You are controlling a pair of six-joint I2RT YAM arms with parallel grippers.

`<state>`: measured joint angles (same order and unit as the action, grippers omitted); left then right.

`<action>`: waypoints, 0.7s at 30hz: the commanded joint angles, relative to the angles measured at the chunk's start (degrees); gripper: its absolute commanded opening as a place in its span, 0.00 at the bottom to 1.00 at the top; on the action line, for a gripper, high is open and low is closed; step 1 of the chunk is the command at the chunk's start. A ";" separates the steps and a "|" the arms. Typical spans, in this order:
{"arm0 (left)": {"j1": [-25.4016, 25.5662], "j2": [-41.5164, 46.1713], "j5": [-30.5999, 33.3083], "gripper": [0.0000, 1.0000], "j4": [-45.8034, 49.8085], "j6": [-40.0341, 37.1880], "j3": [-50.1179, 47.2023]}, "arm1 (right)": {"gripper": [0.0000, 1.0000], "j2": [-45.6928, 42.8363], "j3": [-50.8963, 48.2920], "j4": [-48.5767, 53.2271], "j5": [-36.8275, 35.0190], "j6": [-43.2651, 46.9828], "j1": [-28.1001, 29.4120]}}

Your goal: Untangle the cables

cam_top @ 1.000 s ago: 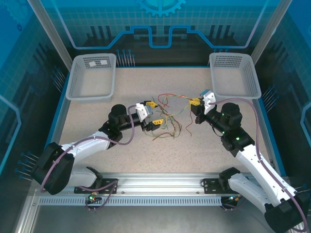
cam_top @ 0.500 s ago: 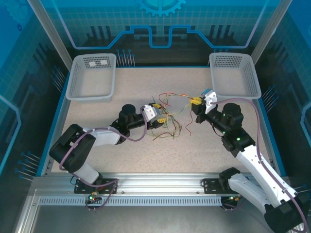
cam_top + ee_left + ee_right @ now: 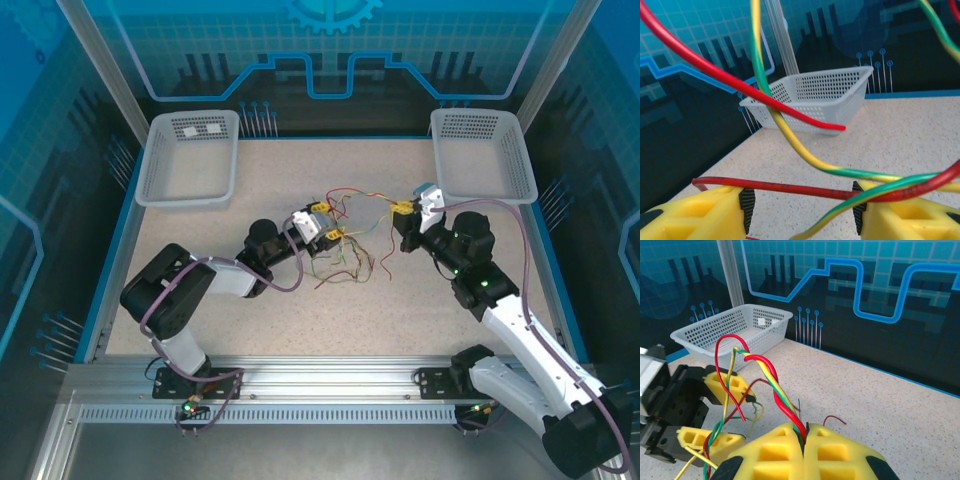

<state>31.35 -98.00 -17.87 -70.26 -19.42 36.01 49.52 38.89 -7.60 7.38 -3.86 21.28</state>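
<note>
Next, my left gripper should close on the loose cables (image 3: 799,188) that drape across its open fingers and pull them away before it takes the bundle (image 3: 782,399) my right gripper holds.
The cables (image 3: 345,250), thin red, green and yellow wires, lie tangled mid-table between my two grippers. My left gripper (image 3: 326,223) sits at the tangle's left edge. In the left wrist view its yellow jaws (image 3: 802,210) stand apart, open. A red cable (image 3: 800,190) runs across the gap from pad to pad, and a green-yellow cable (image 3: 790,145) crosses above it. My right gripper (image 3: 403,210) is shut on a red and a green-yellow cable (image 3: 775,385), which rise twisted out of its closed jaws (image 3: 805,432) toward the left gripper (image 3: 746,420).
A white mesh basket (image 3: 190,160) stands at the back left and another (image 3: 482,155) at the back right. Blue walls ring the speckled table (image 3: 300,310). More loose wire ends (image 3: 340,275) trail toward the near side of the tangle.
My left gripper has moved right and slightly farther back into the tangle, and its jaws have narrowed around the red cable. The right gripper has stayed shut in place.
</note>
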 commanded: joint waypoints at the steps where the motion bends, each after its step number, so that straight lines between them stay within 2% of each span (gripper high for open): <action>1: 0.43 -1.53 0.38 0.56 -3.70 1.98 2.19 | 0.00 0.03 -0.43 -4.23 -1.21 -1.83 -0.69; 2: 0.50 -2.24 0.32 0.54 -4.47 2.08 2.35 | 0.00 0.10 -0.28 -4.42 -0.91 -2.06 -0.78; 5: 0.63 -3.94 0.40 0.33 -9.59 2.48 1.33 | 0.00 0.14 0.04 -4.12 -1.10 -2.35 -0.79; 6: 0.63 -3.89 0.36 0.26 -9.69 2.43 1.08 | 0.00 0.10 0.05 -3.76 -1.74 -2.47 -0.80; 10: 1.04 -2.10 0.39 0.09 -9.05 1.99 -0.11 | 0.00 -0.19 0.32 -2.27 -4.68 -3.56 -1.00; 15: 1.33 2.49 1.09 0.04 -8.85 1.85 -2.47 | 0.00 0.98 0.94 -1.48 -8.46 -4.64 -1.14; 21: 2.65 10.30 2.09 0.00 -0.61 1.74 -2.82 | 0.00 4.14 0.39 -3.05 -10.06 -3.95 -0.81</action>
<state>33.15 -91.39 -16.69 -72.90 -17.93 33.80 52.95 38.87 -8.60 -0.51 -7.51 20.84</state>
